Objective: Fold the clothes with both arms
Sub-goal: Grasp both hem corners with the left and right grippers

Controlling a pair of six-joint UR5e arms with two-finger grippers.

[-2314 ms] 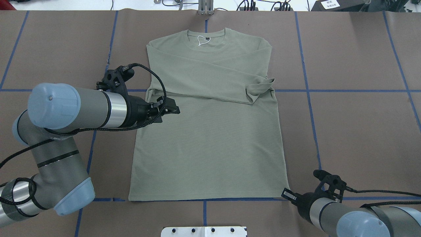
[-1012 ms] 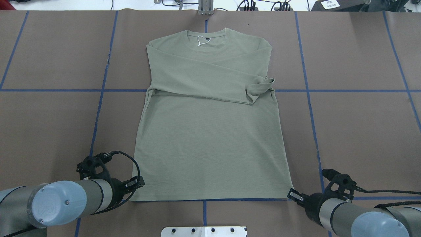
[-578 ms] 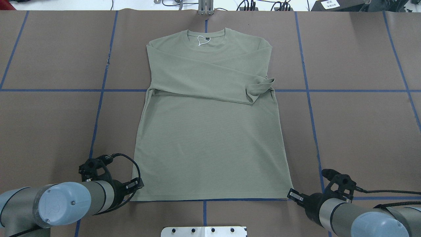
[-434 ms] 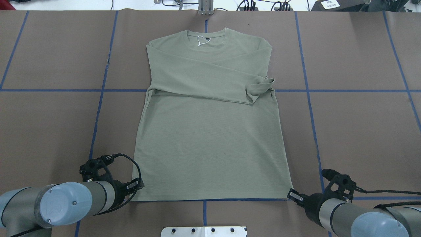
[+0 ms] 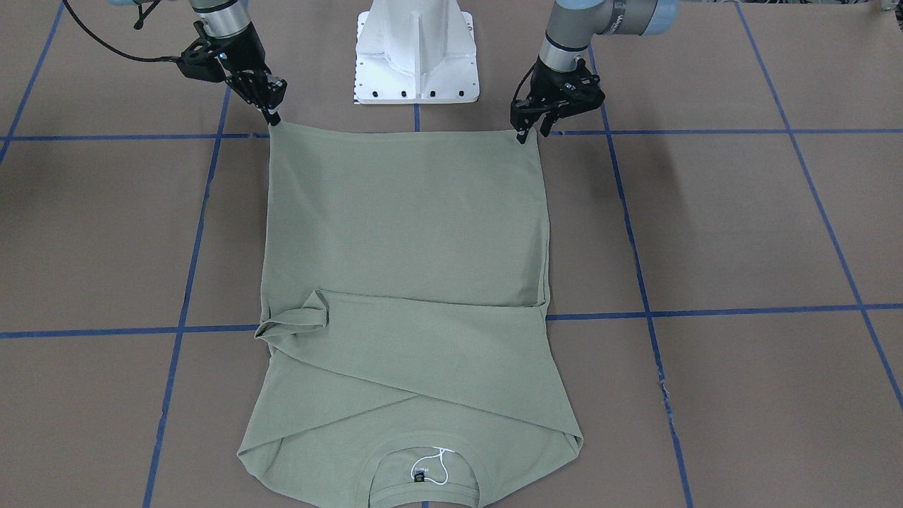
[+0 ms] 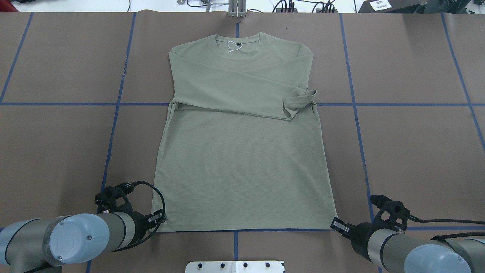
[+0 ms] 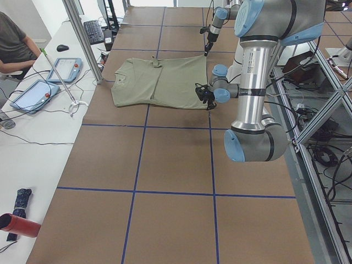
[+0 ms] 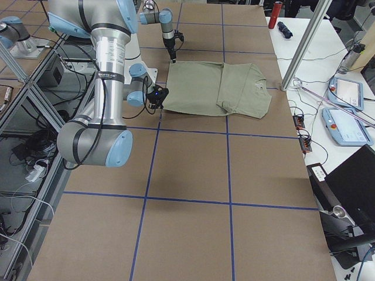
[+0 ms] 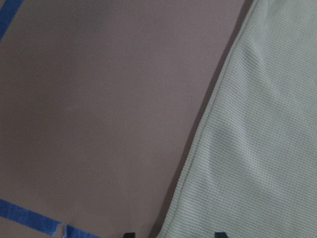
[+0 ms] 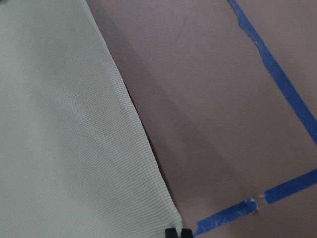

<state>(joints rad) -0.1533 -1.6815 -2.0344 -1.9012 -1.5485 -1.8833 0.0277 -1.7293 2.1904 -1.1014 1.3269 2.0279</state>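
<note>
The shirt's body (image 5: 406, 219) is lying smooth from the shirt's hem to its folded sleeves, so the neck (image 5: 425, 490) will slide along toward the robot when the robot lifts and pulls the hem.
The sage-green shirt (image 6: 242, 167) lies flat on the brown table, neck away from me, with both sleeves folded across the chest (image 5: 409, 346). My left gripper (image 6: 161, 220) is open at the hem's left corner. In the left wrist view (image 9: 173, 234) its fingertips stand either side of the shirt's edge. It also shows in the front view (image 5: 529, 132). My right gripper (image 6: 335, 223) is at the hem's right corner, low on the table (image 5: 274, 120). In the right wrist view (image 10: 178, 232) its fingertips are together right at the cloth's corner.
Blue tape lines (image 6: 356, 106) grid the brown table cover. The white pedestal base (image 5: 416, 53) stands just behind the hem, between the arms. A person, tablets and cables are on the white bench (image 7: 49, 82) beyond the shirt's neck.
My left arm has swung from the shirt's left side, beside the folded sleeve, back to the hem's left corner and settled closer to it. The right gripper and the shirt have barely moved.
</note>
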